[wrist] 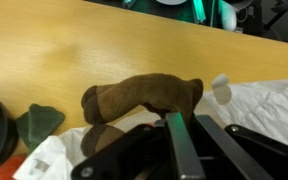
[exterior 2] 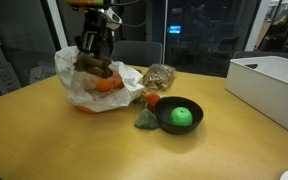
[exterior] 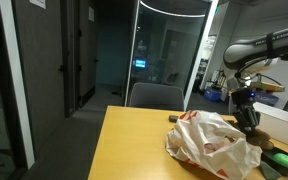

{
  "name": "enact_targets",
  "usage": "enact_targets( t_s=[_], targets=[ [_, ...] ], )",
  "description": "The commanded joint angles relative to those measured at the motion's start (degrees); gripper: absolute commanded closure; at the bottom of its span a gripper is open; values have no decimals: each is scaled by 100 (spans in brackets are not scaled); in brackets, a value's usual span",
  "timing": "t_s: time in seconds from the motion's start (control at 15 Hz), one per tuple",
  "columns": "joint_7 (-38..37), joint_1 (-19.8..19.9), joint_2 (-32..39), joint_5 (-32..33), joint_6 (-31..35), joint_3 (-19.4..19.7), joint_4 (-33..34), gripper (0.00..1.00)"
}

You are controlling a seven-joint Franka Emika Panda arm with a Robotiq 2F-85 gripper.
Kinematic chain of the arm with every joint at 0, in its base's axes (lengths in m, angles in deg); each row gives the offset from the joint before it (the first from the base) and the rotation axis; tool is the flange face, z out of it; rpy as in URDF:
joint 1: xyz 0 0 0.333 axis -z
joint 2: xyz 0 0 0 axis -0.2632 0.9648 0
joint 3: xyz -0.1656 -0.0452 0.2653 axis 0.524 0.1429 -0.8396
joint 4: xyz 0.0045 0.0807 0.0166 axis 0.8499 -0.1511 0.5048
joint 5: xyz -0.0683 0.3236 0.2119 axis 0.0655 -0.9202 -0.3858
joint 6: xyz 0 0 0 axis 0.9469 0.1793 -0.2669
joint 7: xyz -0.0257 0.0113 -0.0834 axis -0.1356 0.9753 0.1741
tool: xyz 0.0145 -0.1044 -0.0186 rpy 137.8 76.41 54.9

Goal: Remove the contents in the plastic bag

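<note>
The brown plush toy is clear of the bag's opening. My gripper should keep going past the black bowl and let go of the toy on the free tabletop beyond it.
The white plastic bag lies crumpled on the wooden table and also shows in an exterior view and in the wrist view. My gripper is shut on a brown plush toy and holds it just above the bag's opening. The toy also shows in an exterior view. An orange item sits inside the bag below the toy. In an exterior view the gripper hangs over the bag's far side.
A black bowl holding a green ball stands beside the bag. A red item, a grey-green plush and a netted bundle lie near it. A white box stands at the table's edge.
</note>
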Motion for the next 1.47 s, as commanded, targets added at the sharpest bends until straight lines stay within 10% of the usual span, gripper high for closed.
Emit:
enact_targets(
  t_s=[0.0, 0.6, 1.4],
  targets=[
    [-438, -165, -436, 799, -56, 163, -75, 97],
    [-1671, 139, -2001, 1850, 774, 520, -1260, 93],
    [-2817, 1216, -1752, 2579, 5047, 1483, -2540, 92]
  ],
)
